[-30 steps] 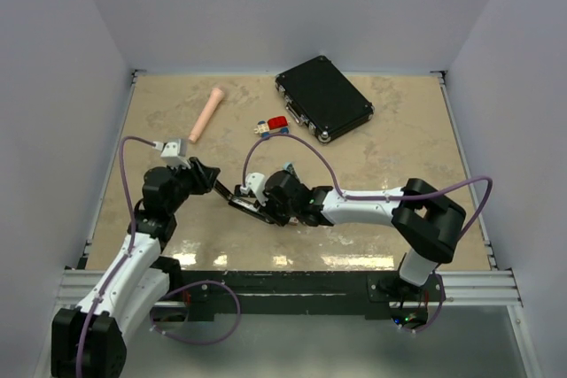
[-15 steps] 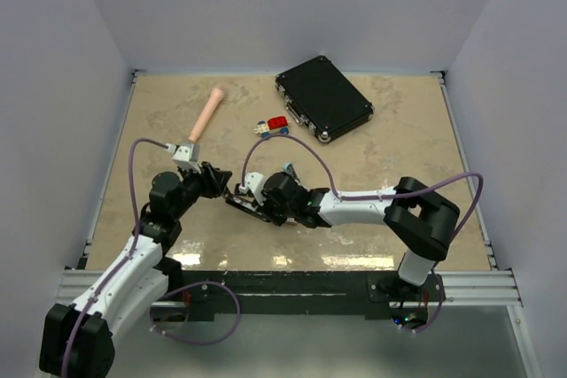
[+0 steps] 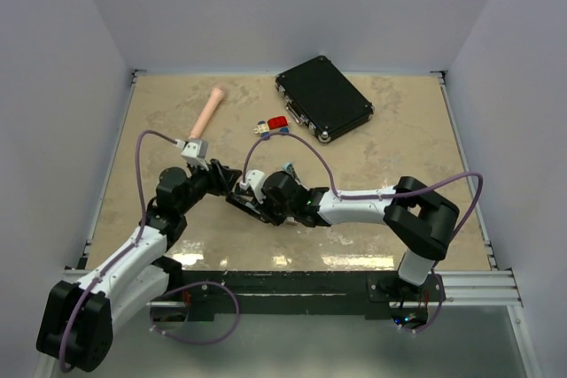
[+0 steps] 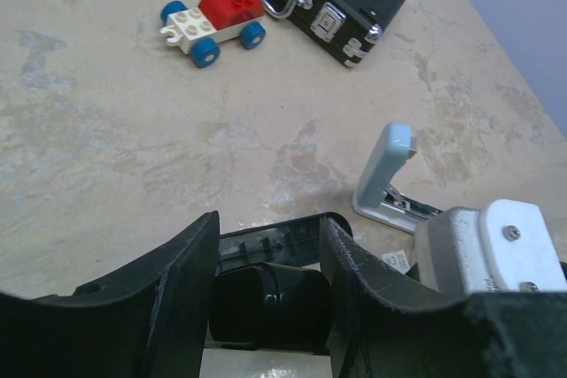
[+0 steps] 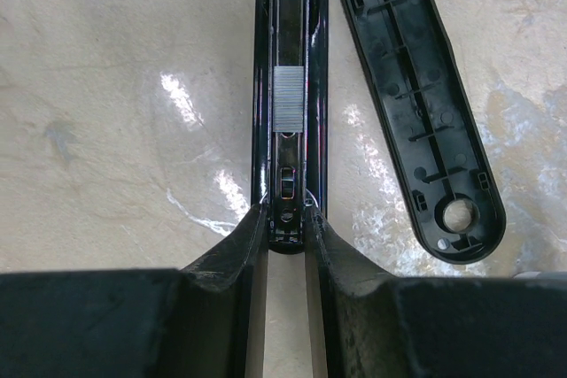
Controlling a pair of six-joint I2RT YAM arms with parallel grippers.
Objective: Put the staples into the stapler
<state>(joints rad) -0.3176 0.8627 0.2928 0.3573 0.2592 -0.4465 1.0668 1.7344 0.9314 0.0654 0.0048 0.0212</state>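
Note:
The stapler's top (image 4: 270,305) has to close on the channel's near end (image 5: 287,205), and my right gripper's fingers are over that end. Next, I open the fingers and move them away before I shut the stapler's top.
The black stapler (image 5: 291,24) lies opened up on the table, its metal channel facing up. The staples (image 5: 288,102), a short silvery strip, sit inside that channel. A separate black ribbed plate (image 5: 416,104) lies beside the stapler. My right gripper (image 5: 288,214) is shut on the near end of the channel. From above, the stapler (image 3: 244,202) sits between both grippers. My left gripper (image 4: 270,223) straddles a rounded black end of the stapler (image 4: 270,303), with a loose black plate (image 4: 266,245) just behind. Its jaws stand apart; I cannot tell if they touch it.
A small white-and-blue stapler-like tool (image 4: 385,174) stands behind the right wrist. A red and white toy car (image 3: 273,125) and a closed black case (image 3: 323,97) are farther back. A peach-coloured cylinder (image 3: 206,113) lies at the back left.
My left arm has swung right and forward until its gripper reached the stapler's left end, and its jaws have widened. The right gripper keeps its hold and has barely moved.

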